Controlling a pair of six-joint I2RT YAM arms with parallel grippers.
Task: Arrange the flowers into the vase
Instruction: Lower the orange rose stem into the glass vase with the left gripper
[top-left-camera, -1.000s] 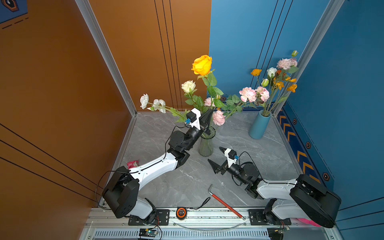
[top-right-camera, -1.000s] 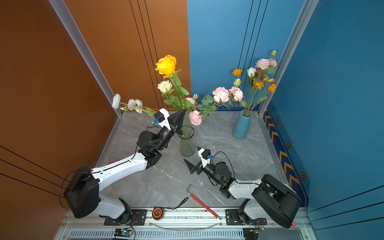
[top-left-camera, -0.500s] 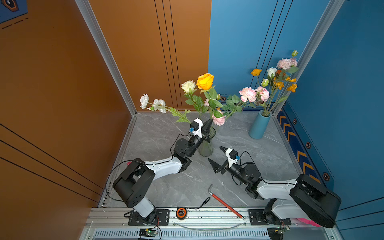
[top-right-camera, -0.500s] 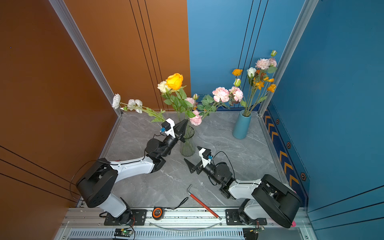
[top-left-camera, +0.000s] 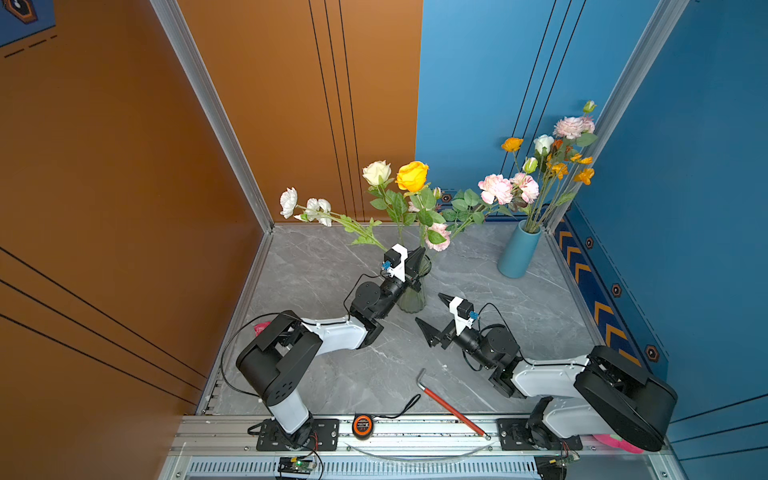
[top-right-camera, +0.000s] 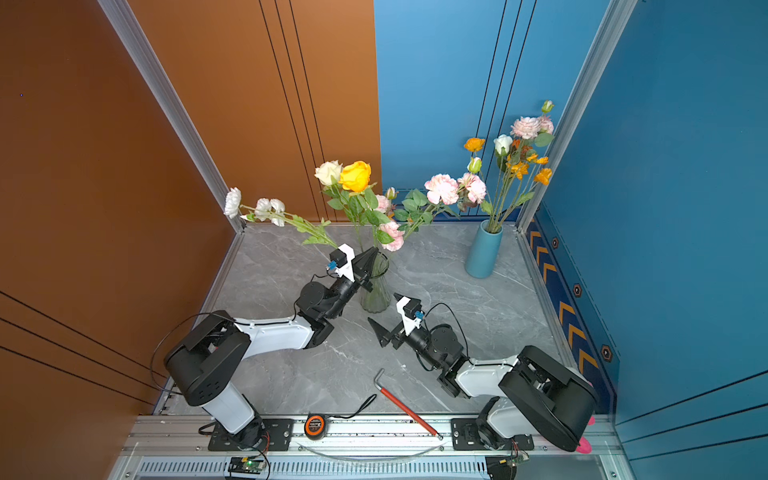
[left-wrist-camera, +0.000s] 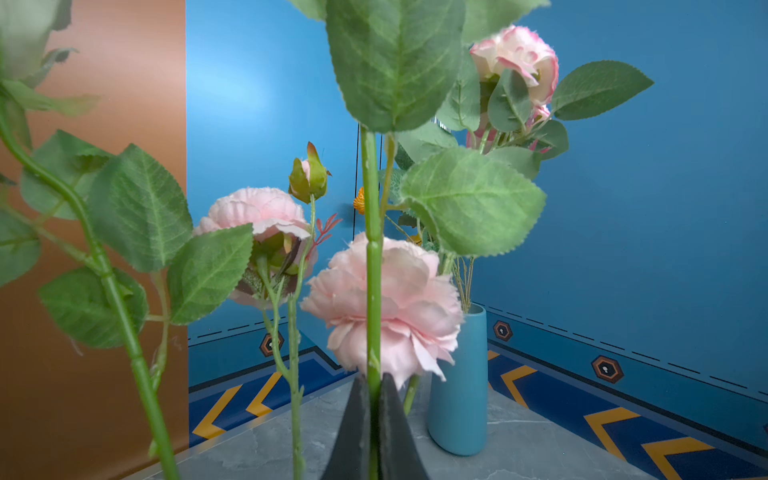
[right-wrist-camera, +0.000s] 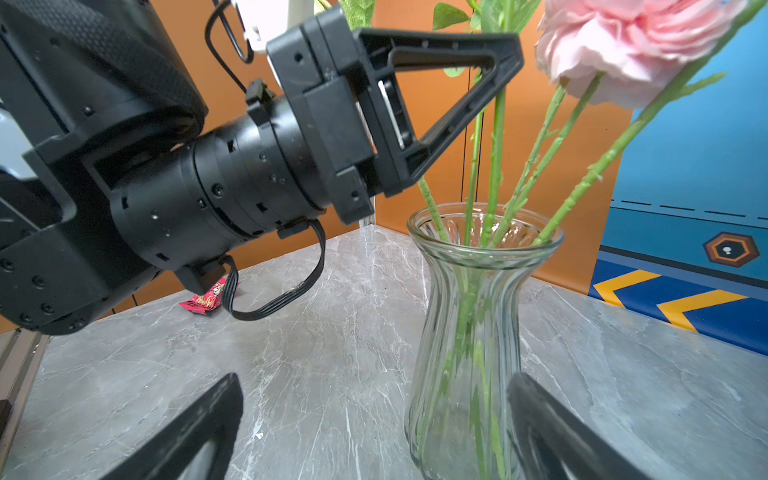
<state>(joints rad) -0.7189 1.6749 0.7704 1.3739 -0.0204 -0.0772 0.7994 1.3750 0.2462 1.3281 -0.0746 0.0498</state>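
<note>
I go on lowering the yellow-orange rose's stem (right-wrist-camera: 493, 172), which runs down inside the glass vase's opening, until my left gripper's fingers near the vase's rim (right-wrist-camera: 485, 249), before I release it.
A clear glass vase (top-left-camera: 412, 298) (right-wrist-camera: 478, 324) stands mid-table and holds several flowers: white blooms (top-left-camera: 289, 202), a cream rose (top-left-camera: 377, 171) and pink blooms (top-left-camera: 496, 188). My left gripper (top-left-camera: 417, 253) (left-wrist-camera: 374, 380) is shut on the green stem (left-wrist-camera: 372, 249) of the yellow-orange rose (top-left-camera: 412, 175), just above the vase mouth. That stem runs down into the vase (right-wrist-camera: 494, 166). In front of the vase my right gripper (top-left-camera: 430, 308) (right-wrist-camera: 376, 386) is open and low over the table. It holds nothing and does not touch the glass.
A blue vase (top-left-camera: 517, 251) with its own bouquet stands at the back right corner. A red-handled hex key (top-left-camera: 451, 409) and a tape measure (top-left-camera: 362, 424) lie near the front rail. A red wrapper (right-wrist-camera: 205, 297) lies by the left wall.
My left gripper has come down with the yellow-orange rose, sinking its stem into the glass vase; the bloom now sits level with the cream rose. The right arm has not moved.
</note>
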